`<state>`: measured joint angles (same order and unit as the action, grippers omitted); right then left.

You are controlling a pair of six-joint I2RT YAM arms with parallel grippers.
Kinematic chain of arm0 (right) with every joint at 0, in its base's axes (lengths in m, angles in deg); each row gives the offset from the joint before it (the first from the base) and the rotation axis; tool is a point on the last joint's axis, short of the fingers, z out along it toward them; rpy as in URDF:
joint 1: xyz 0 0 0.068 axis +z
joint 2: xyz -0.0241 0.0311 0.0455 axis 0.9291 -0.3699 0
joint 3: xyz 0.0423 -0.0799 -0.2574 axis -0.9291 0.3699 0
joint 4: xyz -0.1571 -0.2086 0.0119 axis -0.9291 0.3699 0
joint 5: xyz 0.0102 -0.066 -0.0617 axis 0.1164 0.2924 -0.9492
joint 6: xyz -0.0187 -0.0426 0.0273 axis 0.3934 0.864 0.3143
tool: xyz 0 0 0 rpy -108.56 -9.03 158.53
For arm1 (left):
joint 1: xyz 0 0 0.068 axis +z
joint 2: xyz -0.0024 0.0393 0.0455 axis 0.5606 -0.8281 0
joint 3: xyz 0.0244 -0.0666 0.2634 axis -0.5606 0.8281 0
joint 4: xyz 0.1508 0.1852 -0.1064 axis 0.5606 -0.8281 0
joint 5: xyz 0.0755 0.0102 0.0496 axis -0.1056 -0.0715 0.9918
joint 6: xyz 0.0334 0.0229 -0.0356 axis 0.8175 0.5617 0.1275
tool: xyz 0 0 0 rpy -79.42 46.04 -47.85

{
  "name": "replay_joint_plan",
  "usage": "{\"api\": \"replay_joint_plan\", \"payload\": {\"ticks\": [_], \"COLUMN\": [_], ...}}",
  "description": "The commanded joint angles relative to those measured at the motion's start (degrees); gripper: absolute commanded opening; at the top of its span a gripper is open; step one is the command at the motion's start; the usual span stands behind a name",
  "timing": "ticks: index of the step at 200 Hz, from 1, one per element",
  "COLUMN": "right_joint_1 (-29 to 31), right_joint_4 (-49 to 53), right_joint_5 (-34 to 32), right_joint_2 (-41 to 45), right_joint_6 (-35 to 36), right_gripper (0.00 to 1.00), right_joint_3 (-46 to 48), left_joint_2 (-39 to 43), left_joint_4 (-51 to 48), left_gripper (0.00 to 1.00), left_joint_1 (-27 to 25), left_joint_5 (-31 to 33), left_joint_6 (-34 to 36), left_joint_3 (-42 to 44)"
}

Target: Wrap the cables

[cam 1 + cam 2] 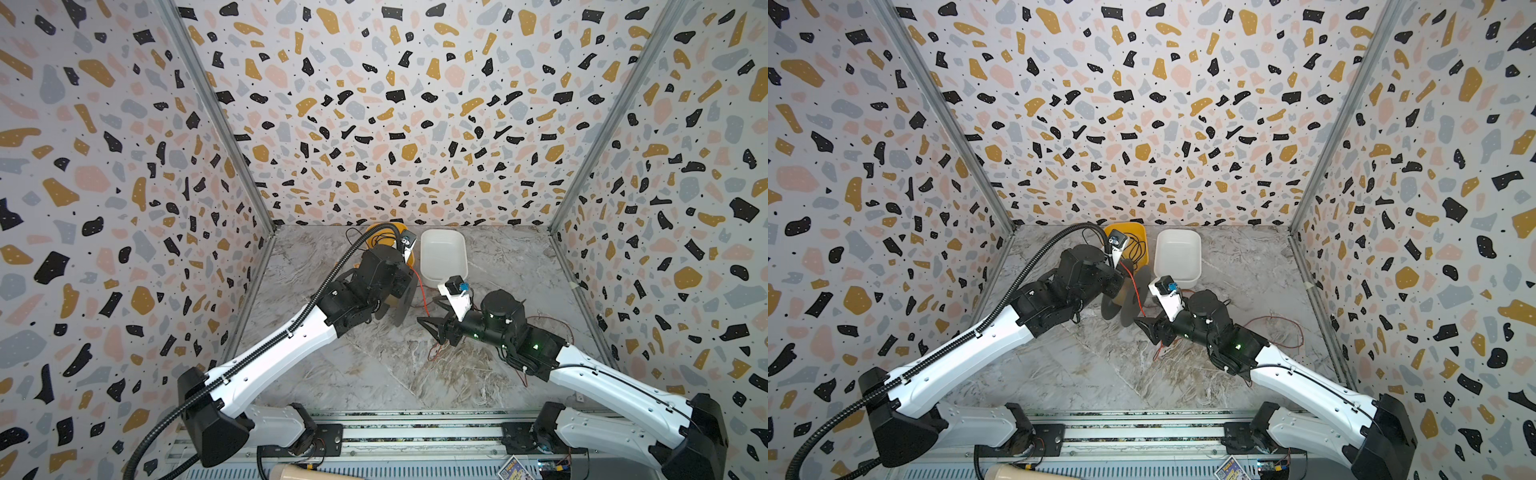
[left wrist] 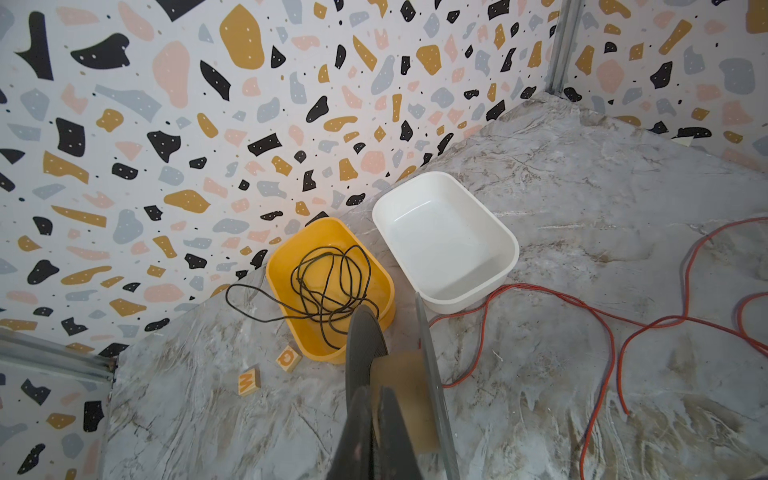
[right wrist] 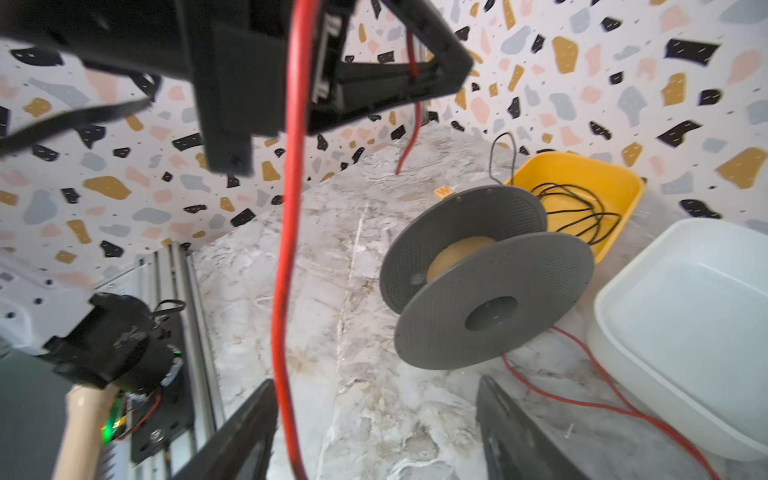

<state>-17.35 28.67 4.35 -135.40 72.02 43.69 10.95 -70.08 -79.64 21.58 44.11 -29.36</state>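
Observation:
The red-orange wire (image 3: 281, 352) is loose next to a finger of my open right gripper. Next, my right gripper closes on the wire before my left gripper brings the wire's end to the spool's core (image 3: 457, 256).
The cables are one long red-orange wire (image 2: 606, 332). It lies in loops on the marble table (image 1: 1279, 320). One stretch rises to my left arm and hangs down (image 3: 286, 249) just inside one finger of my right gripper (image 3: 376, 380). That gripper is open and holds nothing, high over the table (image 1: 428, 326). My left gripper (image 2: 374, 399) is shut on the wire, well above a grey spool (image 3: 486, 282) with a tan core. The spool stands on the table (image 1: 399, 303). The spool's core is bare.
A yellow tub (image 2: 291, 257) with a tangled black wire (image 2: 328, 286) stands at the back, and a white tub (image 2: 415, 187) stands beside it. Two wooden letter blocks (image 2: 248, 380) lie near the yellow tub. Patterned walls close in three sides.

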Motion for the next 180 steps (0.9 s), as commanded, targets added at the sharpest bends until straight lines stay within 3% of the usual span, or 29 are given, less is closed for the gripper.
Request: {"api": "replay_joint_plan", "payload": {"ticks": [1,27,93,116,180], "right_joint_1": [3.1,5.6,5.3,3.9,-3.1], "right_joint_4": [-7.5,-9.7,-10.4,-9.0,-0.7], "right_joint_5": [-9.3,-15.4,-18.8,-16.5,-10.8], "right_joint_2": [1.8,1.2,1.7,0.7,-3.4], "right_joint_6": [3.9,5.1,3.8,4.3,4.0], "right_gripper": [0.69,0.56,0.0,0.0,0.02], "right_joint_3": [2.3,4.1,4.7,3.4,-4.0], "left_joint_2": [-0.3,-0.5,-0.5,-0.7,-0.2], "left_joint_4": [-4.9,-7.7,-8.7,-8.0,-5.1], "left_gripper": [0.0,0.0,0.0,0.0,0.0], "left_joint_1": [1.2,2.7,9.2,10.1,10.7], "left_joint_5": [-0.4,-3.2,-13.3,-17.1,-17.8], "left_joint_6": [-3.7,-6.1,-8.8,-9.4,-10.0], "left_joint_3": [-3.5,-5.8,-4.7,-4.1,1.2]}}
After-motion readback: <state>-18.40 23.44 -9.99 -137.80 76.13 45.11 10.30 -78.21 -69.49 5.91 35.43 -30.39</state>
